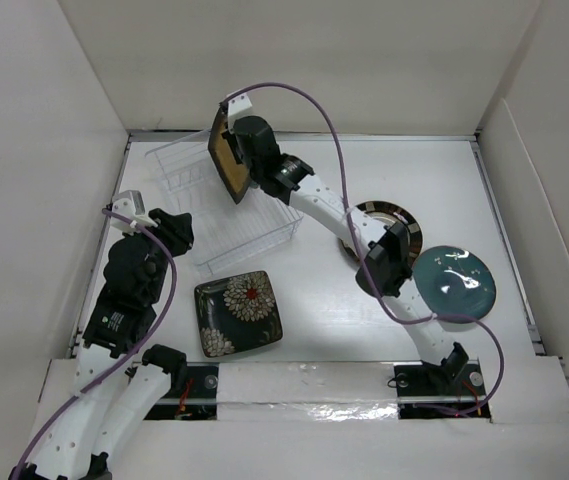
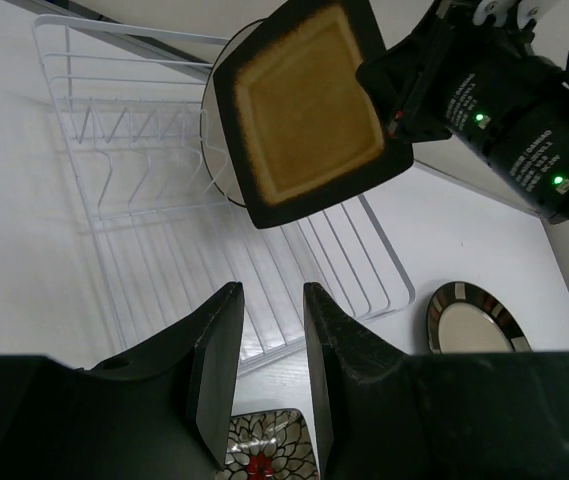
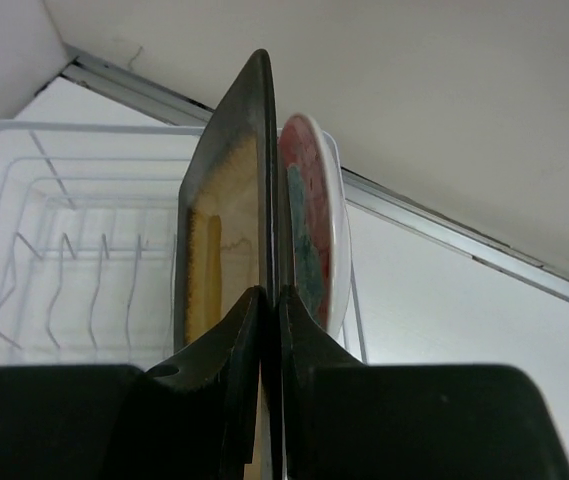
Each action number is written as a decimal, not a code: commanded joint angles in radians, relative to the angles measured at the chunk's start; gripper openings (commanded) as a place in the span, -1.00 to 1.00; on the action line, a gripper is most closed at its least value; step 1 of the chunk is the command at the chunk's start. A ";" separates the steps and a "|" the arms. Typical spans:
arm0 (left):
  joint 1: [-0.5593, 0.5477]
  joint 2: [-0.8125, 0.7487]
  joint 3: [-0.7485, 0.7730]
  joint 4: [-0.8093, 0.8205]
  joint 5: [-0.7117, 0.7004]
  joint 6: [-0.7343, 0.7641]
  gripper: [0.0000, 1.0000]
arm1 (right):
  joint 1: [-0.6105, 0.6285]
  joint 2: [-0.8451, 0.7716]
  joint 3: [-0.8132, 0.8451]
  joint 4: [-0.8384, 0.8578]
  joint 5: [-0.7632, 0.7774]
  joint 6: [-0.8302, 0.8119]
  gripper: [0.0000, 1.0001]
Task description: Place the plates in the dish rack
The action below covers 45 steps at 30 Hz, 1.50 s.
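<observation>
The amber-centred square plate is standing on its edge next to the teal-red round plate. My right gripper should keep guiding the square plate into the open slots until they hold it up.
My right gripper is shut on the amber-centred square plate and holds it on edge above the clear dish rack. In the right wrist view the plate is edge-on between the fingers, close beside the teal-red round plate standing in the rack. The left wrist view shows the amber plate tilted over the rack. My left gripper is open and empty by the rack's near-left side. The dark floral square plate lies on the table. The teal-red plate is in the rack behind the amber plate.
The dark striped-rim plate lies right of the rack, partly under my right arm. The plain teal plate lies at the right. White walls enclose the table on the left, back and right.
</observation>
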 commanded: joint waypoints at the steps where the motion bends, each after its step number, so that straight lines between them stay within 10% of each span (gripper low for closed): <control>1: -0.002 0.007 0.024 0.042 0.009 0.012 -0.44 | 0.048 -0.042 0.108 0.294 0.109 -0.111 -1.00; 27: -0.002 0.027 0.020 0.052 0.026 0.010 -0.43 | 0.132 0.140 0.011 0.472 0.244 -0.283 -1.00; 37: -0.002 0.027 0.018 0.050 0.020 0.012 -0.43 | 0.132 0.154 -0.020 0.495 0.203 -0.225 -0.28; 45: -0.002 0.024 0.018 0.047 0.017 0.012 -0.43 | 0.132 0.038 -0.101 0.466 0.183 -0.130 -0.09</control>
